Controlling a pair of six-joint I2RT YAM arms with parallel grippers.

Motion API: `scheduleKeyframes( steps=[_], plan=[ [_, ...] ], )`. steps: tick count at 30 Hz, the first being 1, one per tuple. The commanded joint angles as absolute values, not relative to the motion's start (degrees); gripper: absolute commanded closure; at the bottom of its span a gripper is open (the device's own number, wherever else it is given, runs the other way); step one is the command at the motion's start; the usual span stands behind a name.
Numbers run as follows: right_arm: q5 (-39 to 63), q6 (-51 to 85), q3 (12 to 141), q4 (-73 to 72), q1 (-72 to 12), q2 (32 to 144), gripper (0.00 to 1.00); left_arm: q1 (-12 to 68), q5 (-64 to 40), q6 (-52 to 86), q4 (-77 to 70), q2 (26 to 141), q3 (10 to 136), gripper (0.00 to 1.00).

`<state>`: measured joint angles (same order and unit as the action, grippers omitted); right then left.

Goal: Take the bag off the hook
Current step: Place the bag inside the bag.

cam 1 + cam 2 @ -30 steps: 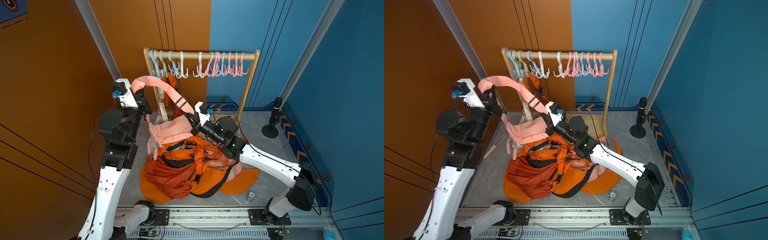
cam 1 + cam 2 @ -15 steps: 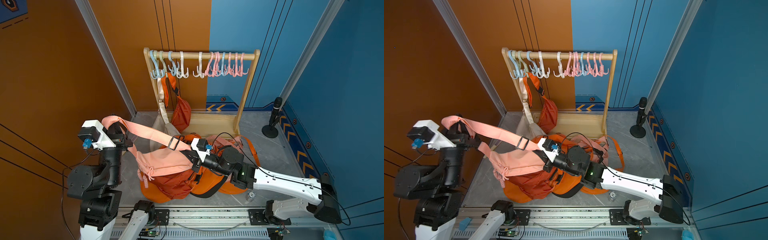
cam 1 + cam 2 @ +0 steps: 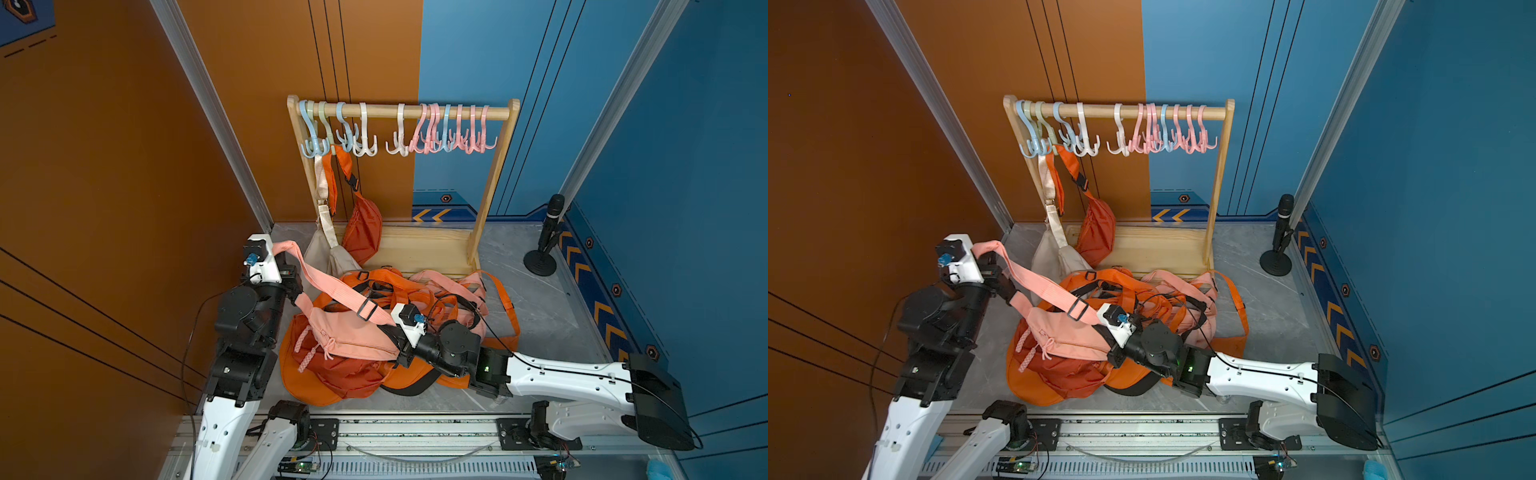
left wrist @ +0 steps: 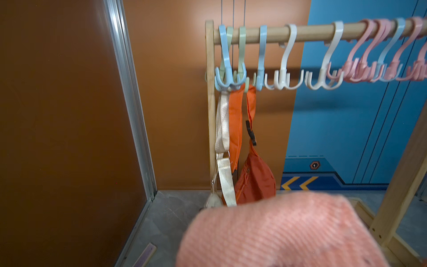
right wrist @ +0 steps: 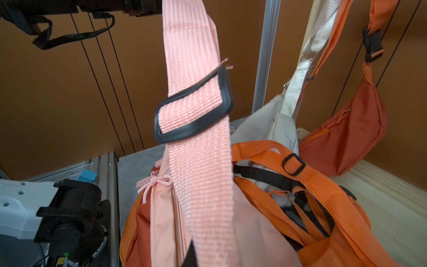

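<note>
The pink bag [image 3: 348, 332] is resting low and its strap is clear of the hooks, so the robot's left gripper should go on moving the strap over the heap [image 3: 382, 280] and let go of it there.
The pink bag [image 3: 345, 332] [image 3: 1067, 332] is off the rail's hooks [image 3: 361, 141] and lies on a heap of orange bags. Its strap [image 3: 332, 286] runs up and to the left to my left gripper [image 3: 296, 290] [image 3: 1007, 291], which is shut on the strap's looped end. My right gripper [image 3: 390, 332] [image 3: 1106, 336] is shut on the strap where it joins the bag's right end. In the left wrist view the pink strap [image 4: 288, 231] covers the jaws. In the right wrist view the strap [image 5: 198, 150] with its black buckle [image 5: 194, 108] runs upward from the jaws.
An orange bag [image 3: 365, 224] and a beige bag [image 3: 328, 253] hang at the left end of the wooden rack [image 3: 407, 111]. A heap of orange bags [image 3: 332, 374] covers the floor's middle. A microphone stand [image 3: 544, 245] is at the right wall.
Both arms have carried the pink bag down and away from the rack. It now rests on the orange heap, and both grippers are still shut on its strap.
</note>
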<state>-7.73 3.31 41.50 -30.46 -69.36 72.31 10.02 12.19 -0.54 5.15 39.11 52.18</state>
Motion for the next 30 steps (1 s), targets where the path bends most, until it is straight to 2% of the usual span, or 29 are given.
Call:
scheduleKeyframes(
  steps=[1,11,18,25,30],
  plan=[
    [-12.1,6.7,37.7,-33.9,-68.8,69.9,1.00,12.6,12.6,3.1,-0.4,41.3,50.2,1.00],
    [-17.0,16.0,29.0,-40.0,-64.1,69.9,1.00,29.8,22.5,-2.0,-9.6,57.2,50.3,1.00],
    [-23.2,21.8,25.9,-41.5,-62.1,72.2,0.84,33.3,22.8,-1.7,-14.7,70.4,53.7,1.00],
    [-29.6,27.2,23.8,-39.8,-59.4,73.5,0.82,33.8,19.2,-0.5,-15.2,81.9,58.5,0.81],
    [-30.5,30.5,23.2,-38.6,-56.6,75.0,0.71,33.6,15.5,1.3,-14.5,88.1,61.5,0.54]
  ],
)
